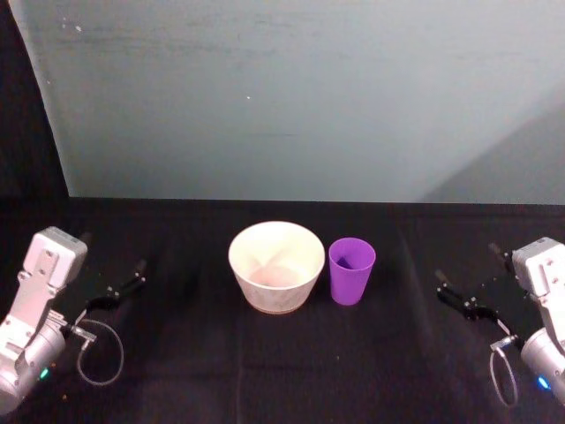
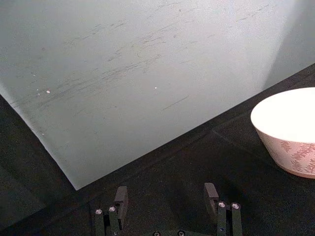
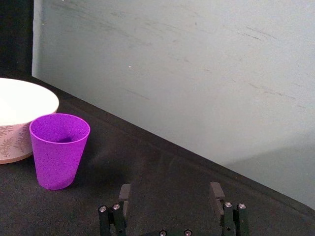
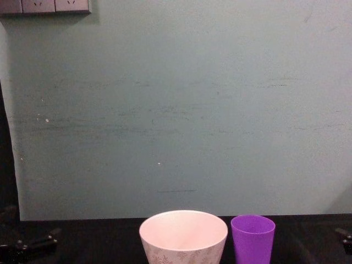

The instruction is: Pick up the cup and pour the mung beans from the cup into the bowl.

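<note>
I can see the purple cup's inside [image 3: 60,129] far below the cup's rim, so I expect just a small pile of mung beans hidden at the bottom of the cup.
The purple cup [image 1: 351,270] stands upright on the black tabletop, just right of the wide pale bowl [image 1: 275,265] and almost touching it. The mung beans are hidden; I see only the cup's purple inside wall [image 3: 59,150]. The bowl's leaf pattern shows low on its side [image 4: 183,247], and the cup [image 4: 252,237] stands beside it. My left gripper [image 1: 119,290] rests open far left of the bowl, with the bowl [image 2: 290,132] off to one side of its fingers [image 2: 120,196]. Well to the right of the cup, my right gripper [image 1: 459,299] is also open and empty.
A grey-green wall panel [image 1: 291,97] rises right behind the table's back edge. Black cloth [image 1: 282,362] covers the table, with bare room in front of the bowl and cup. A loose cable loop [image 1: 99,353] hangs by the left arm.
</note>
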Controlling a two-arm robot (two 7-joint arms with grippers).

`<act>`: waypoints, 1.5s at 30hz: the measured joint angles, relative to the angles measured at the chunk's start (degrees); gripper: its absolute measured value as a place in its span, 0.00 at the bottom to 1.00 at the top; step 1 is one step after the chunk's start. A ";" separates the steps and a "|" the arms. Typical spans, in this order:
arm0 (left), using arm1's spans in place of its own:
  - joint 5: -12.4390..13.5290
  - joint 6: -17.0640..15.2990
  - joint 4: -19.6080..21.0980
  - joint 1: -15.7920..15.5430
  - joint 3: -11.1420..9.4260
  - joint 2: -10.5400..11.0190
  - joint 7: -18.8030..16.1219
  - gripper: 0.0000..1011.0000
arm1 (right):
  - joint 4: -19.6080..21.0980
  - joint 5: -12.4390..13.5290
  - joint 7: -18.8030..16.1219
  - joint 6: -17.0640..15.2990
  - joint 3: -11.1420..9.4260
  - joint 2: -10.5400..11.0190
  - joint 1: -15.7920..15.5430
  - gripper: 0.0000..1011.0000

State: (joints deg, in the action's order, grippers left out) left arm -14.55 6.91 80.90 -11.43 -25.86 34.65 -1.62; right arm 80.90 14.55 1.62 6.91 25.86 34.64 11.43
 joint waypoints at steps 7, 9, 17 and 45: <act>0.00 0.00 0.00 0.00 0.00 0.00 0.00 1.00 | -0.01 0.00 0.00 0.00 0.00 0.00 0.00 0.99; 0.00 0.00 0.00 0.00 0.00 0.00 0.00 1.00 | 0.00 0.00 0.00 0.00 0.00 0.00 0.00 0.99; 0.00 0.00 0.00 0.00 0.00 0.00 0.00 1.00 | -0.01 0.00 0.00 0.00 0.00 0.00 0.00 0.99; 0.00 0.00 0.00 0.00 0.00 0.00 0.00 1.00 | 0.00 0.00 0.00 0.00 0.00 0.00 0.00 0.99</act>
State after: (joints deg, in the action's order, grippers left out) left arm -14.55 6.91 80.90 -11.43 -25.86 34.65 -1.62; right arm 80.90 14.55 1.62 6.91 25.86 34.64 11.43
